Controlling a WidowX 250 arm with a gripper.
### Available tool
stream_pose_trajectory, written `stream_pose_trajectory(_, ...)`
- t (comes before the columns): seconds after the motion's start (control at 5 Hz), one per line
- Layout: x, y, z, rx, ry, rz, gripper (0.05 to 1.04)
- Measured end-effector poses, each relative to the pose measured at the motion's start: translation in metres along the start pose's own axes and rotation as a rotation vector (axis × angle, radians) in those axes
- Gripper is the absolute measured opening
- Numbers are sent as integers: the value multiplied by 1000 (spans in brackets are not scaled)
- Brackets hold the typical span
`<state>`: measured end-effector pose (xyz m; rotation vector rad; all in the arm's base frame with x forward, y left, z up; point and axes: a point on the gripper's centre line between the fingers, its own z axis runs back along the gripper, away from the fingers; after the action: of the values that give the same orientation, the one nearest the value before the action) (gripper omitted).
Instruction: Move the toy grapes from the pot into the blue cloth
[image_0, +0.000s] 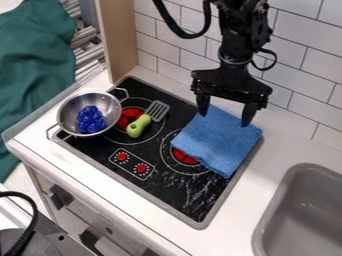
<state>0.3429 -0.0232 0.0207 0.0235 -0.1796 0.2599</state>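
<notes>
I expect the whole clump to come up together and leave the pot empty when I lift it, because the toy grapes are in a tight clump.
My gripper (226, 118) hangs open over the back edge of the blue cloth (218, 140), its two fingers spread apart with nothing between them. The cloth lies folded on the right part of the black stove top, partly covering a burner. Blue toy grapes (91, 119) rest inside the metal pot (69, 109), a colander-like bowl with two handles at the stove's left end. The pot and grapes are well to the left of the gripper.
A spatula (139, 125) with a green handle and grey head lies on the stove (168, 187) between pot and cloth. The grey sink (302, 210) is at the lower right, and a tiled wall (294, 82) stands behind.
</notes>
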Motion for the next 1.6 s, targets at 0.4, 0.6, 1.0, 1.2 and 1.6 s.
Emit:
stream_pose_trajectory(0.4,-13,10,-14,33,60,-1,999)
stream_pose_trajectory(0.6,-3,35,-6,24,7,67,999)
stream_pose_trajectory(1.0,-7,138,-1,48,-55,314,999)
stream_pose_trajectory(1.2,-11,188,0,54,-81,388,999)
stream_pose_trajectory(1.6,-27,229,2,100,-30,443,999)
